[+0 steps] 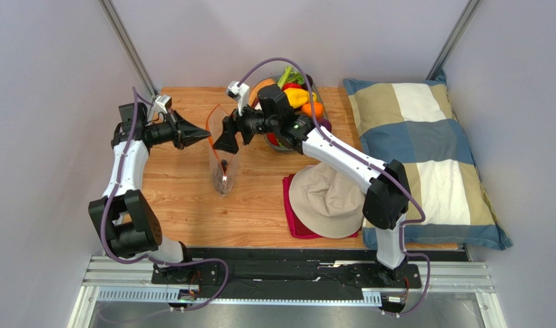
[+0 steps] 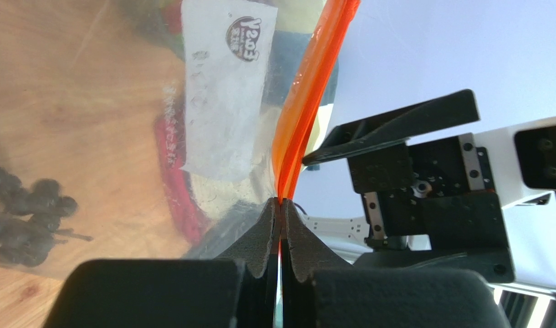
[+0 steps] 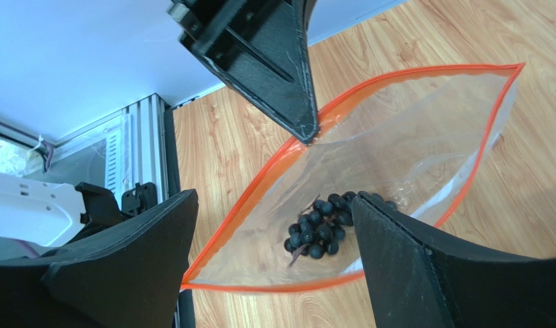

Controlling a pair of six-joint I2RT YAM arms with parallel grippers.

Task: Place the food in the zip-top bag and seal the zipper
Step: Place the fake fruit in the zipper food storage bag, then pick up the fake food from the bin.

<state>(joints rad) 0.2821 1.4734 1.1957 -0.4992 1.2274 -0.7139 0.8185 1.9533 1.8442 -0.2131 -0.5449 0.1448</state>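
The grapes are deep inside the bag (image 3: 321,225) and my left gripper pinches the orange zipper, so my right gripper should now go toward the bowl (image 1: 297,106) and close there.
The clear zip-top bag (image 1: 222,160) hangs upright over the table with its mouth open. My left gripper (image 1: 206,134) is shut on the orange zipper (image 2: 308,96) at the rim; the pads (image 2: 267,236) pinch it. The white label (image 2: 226,89) shows on the bag wall. Dark purple grapes (image 3: 321,229) lie at the bottom inside the bag and show through the plastic (image 2: 20,219). My right gripper (image 3: 274,205) is open and empty, right above the open mouth (image 1: 226,140). More food (image 1: 297,99), orange, yellow and green pieces, sits in a bowl behind my right arm.
A beige hat (image 1: 328,198) lies on a red cloth (image 1: 289,205) at the front centre-right. A checked pillow (image 1: 424,150) covers the right side. The bowl's rim (image 1: 323,126) stands at the back of the wooden table (image 1: 185,198).
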